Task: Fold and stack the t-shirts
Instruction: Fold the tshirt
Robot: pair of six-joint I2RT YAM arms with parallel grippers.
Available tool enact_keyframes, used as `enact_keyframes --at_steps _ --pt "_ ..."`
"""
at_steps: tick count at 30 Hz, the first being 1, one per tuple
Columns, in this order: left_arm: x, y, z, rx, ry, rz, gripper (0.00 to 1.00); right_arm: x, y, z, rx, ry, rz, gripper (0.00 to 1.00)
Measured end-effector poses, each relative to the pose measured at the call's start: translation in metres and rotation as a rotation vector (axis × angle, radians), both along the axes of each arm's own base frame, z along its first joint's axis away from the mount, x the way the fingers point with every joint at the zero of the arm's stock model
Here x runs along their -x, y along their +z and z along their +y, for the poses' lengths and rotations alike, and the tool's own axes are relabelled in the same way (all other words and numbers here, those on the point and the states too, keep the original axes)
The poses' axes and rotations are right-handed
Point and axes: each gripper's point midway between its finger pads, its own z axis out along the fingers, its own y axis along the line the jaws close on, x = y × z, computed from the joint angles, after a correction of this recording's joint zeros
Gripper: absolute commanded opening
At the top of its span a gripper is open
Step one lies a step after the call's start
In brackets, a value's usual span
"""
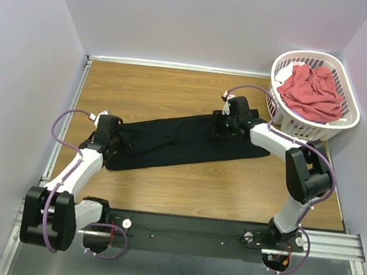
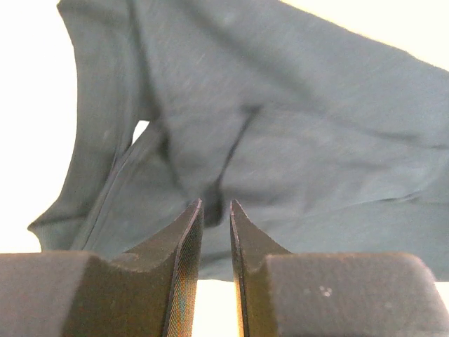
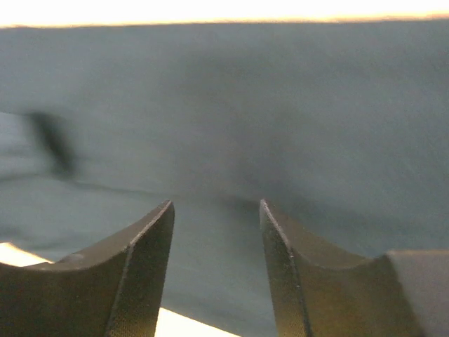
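Observation:
The black t-shirt's long band (image 1: 178, 137) lies crosswise, so I should swing the band's end (image 1: 124, 160) by my left gripper toward the back wall before folding from the band's near end.
A black t-shirt (image 1: 183, 141) lies on the wooden table (image 1: 169, 89) as a long band running from lower left to upper right. My left gripper (image 1: 115, 143) is at its left end. In the left wrist view the gripper (image 2: 216, 203) is open by a narrow gap with nothing in it, and the creased dark cloth (image 2: 316, 140) lies just beyond the tips. My right gripper (image 1: 221, 124) hovers over the band's upper right part. It (image 3: 216, 202) stands open wider over flat cloth (image 3: 280, 105), gripping nothing. A coral-red t-shirt (image 1: 313, 92) is bunched in the basket.
The white slotted laundry basket (image 1: 353, 119) sits at the table's back right corner against the wall. Lilac walls close in the left, back and right sides. A black rail (image 1: 186, 234) with both arm bases runs along the near edge.

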Motion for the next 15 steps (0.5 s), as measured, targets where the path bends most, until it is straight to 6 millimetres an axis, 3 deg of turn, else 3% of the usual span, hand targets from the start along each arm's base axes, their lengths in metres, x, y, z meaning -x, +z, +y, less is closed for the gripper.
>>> enact_keyframes --at_steps 5,8,15 --pt "0.015 -0.033 0.002 0.016 0.042 0.088 0.3 0.028 -0.047 -0.042 0.163 -0.096 0.103 0.64" --pt "0.013 -0.046 0.005 0.011 0.062 0.128 0.3 0.034 -0.051 -0.05 0.188 -0.111 0.111 0.64" --pt "-0.044 -0.046 0.015 -0.049 0.072 0.138 0.3 0.058 -0.055 -0.045 0.199 -0.08 0.131 0.64"
